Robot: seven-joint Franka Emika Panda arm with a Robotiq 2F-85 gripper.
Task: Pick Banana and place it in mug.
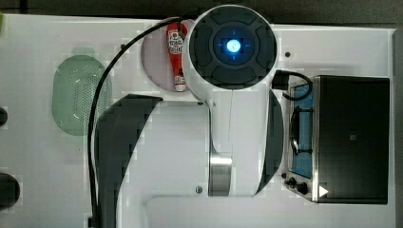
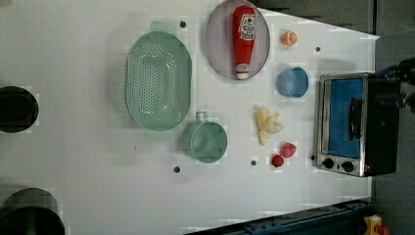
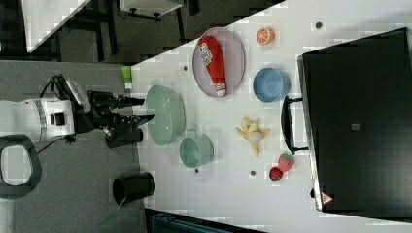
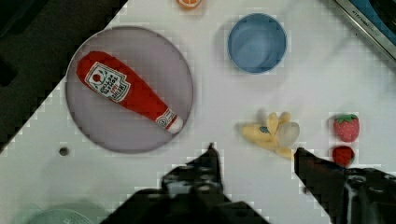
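The splayed banana (image 2: 267, 121) is about as wide across as the mug's opening (image 2: 208, 143), so it will come to rest inside the mug's rim, peel and all, when I lower it.
The banana (image 2: 266, 125), pale yellow and half peeled, lies on the white table between the mug and the toaster oven. It also appears in the right view (image 3: 252, 133). The mug (image 2: 208, 141) is a small dull-green cup with a short handle stub, standing upright just below the colander in the left view, and seen again in the right view (image 3: 196, 150). My gripper (image 3: 147, 109) hangs well above the table with its black fingers apart and nothing between them. In the wrist view the gripper (image 4: 255, 150) stands open, with the banana (image 4: 271, 133) just beyond its fingertips.
A pale green colander (image 2: 157, 81) sits beside the mug. A grey plate (image 2: 215, 54) holds a red ketchup bottle (image 2: 243, 39). A blue bowl (image 2: 292, 82), an orange slice (image 2: 289, 37) and two strawberries (image 2: 288, 150) lie near the toaster oven (image 2: 355, 125).
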